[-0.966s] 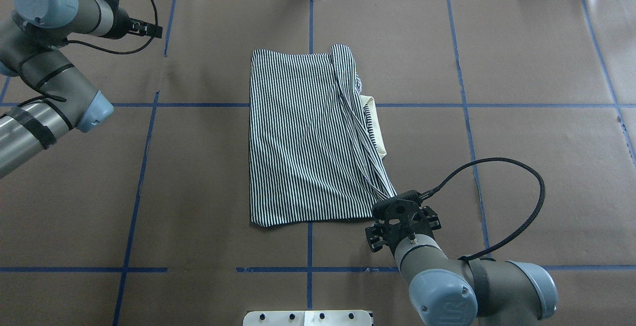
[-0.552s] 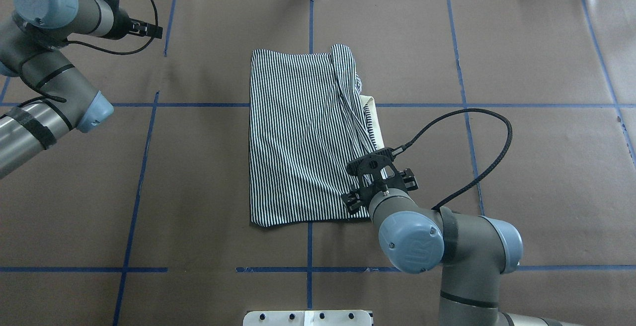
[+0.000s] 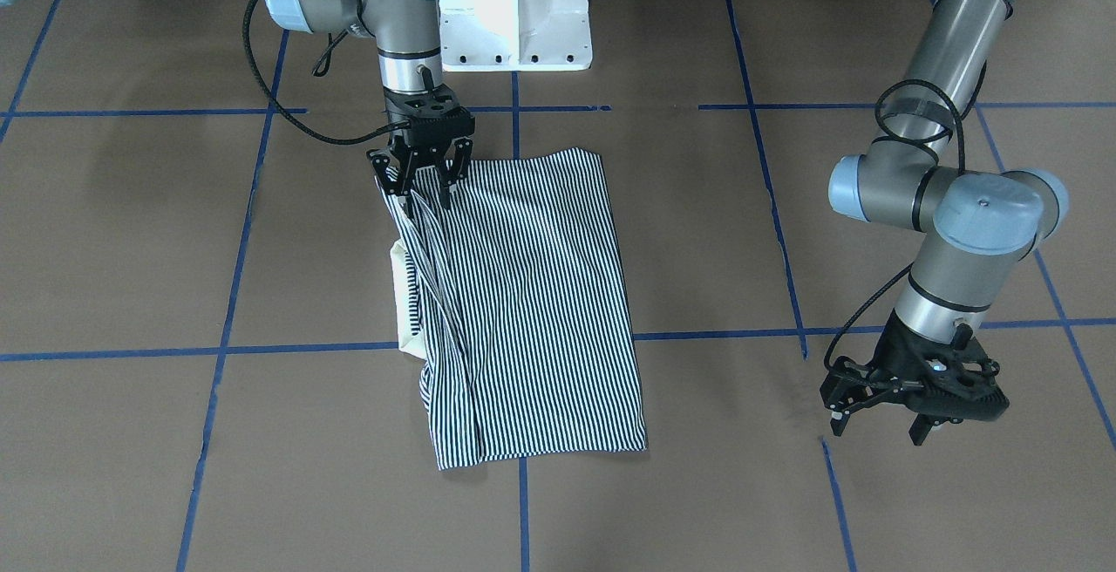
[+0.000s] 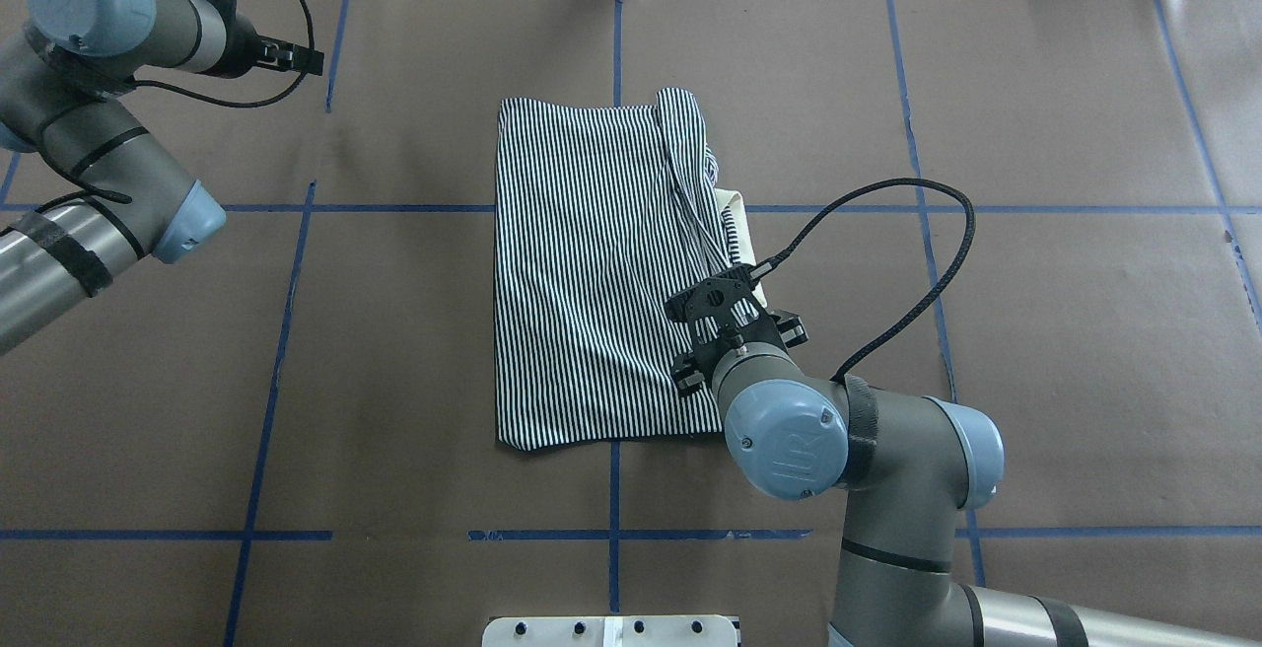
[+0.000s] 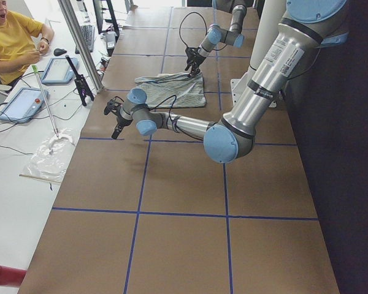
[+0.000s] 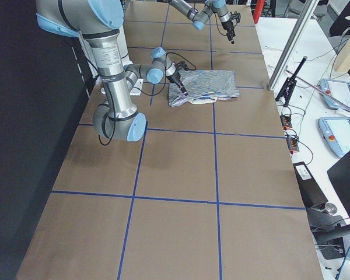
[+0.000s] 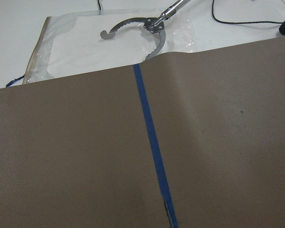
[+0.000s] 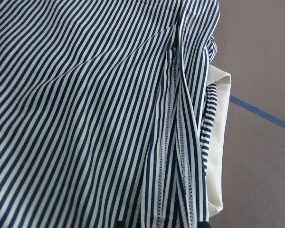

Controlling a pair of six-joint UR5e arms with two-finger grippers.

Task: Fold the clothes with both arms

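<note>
The shirt's raised fold [image 3: 425,239] lies loose along the shirt's seam [image 3: 450,309], so the near end of the fold will spread outward and its far end will stay in place when the robot pulls.
The striped polo shirt [image 3: 532,293] lies folded into a long rectangle in the middle of the table [image 4: 1065,331]. Its cream collar [image 4: 746,243] sticks out from under the bunched edge on the robot's right side. My right gripper [image 3: 424,192] is open and points down over that bunched edge near the shirt's near corner. Its fingers straddle the raised striped seam [image 8: 178,156]. My left gripper [image 3: 879,422] hangs open over bare table paper, far to the left of the shirt, with nothing in it.
Blue tape lines [image 4: 276,371] divide the brown paper into a grid. The white pedestal base [image 3: 514,5] stands at the robot's edge. A metal hooked tool [image 7: 137,28] lies on plastic beyond the far table edge. A seated person [image 5: 12,37] and tablets are at the side bench.
My right arm has moved forward from just off the shirt's near right corner to over its bunched right edge. The left arm and the shirt have not moved.
</note>
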